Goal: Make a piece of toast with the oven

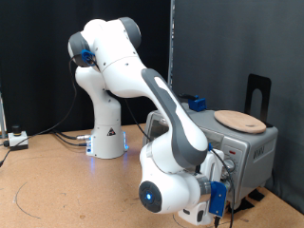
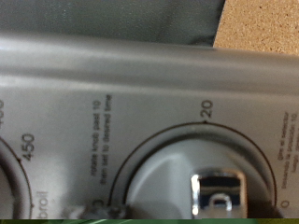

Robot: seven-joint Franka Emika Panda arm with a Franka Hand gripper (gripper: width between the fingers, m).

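Next, I back off from the panel, centre my fingers over the knob's grip (image 2: 219,198) and close before turning, because the chrome knob (image 2: 219,193) sits well off my gripper's middle.
The silver-grey oven (image 1: 249,144) stands on the table at the exterior view's right. My gripper (image 1: 229,174) is pressed close against its control panel at the front right; the hand hides the fingers there. In the wrist view the panel (image 2: 112,84) fills the picture. A chrome knob (image 2: 217,192) sits in a dial marked 10, 20 and 30, right in front of the camera. Part of a second dial (image 2: 14,159), marked 450 and broil, shows beside it. My fingers do not show clearly in this view. The piece of toast is out of view.
A round tan wooden board (image 1: 239,121) lies on top of the oven. A black stand (image 1: 258,93) rises behind it, with a blue object (image 1: 197,101) nearby. The brown table (image 1: 57,185) stretches towards the exterior view's left, with cables near the robot base (image 1: 106,142).
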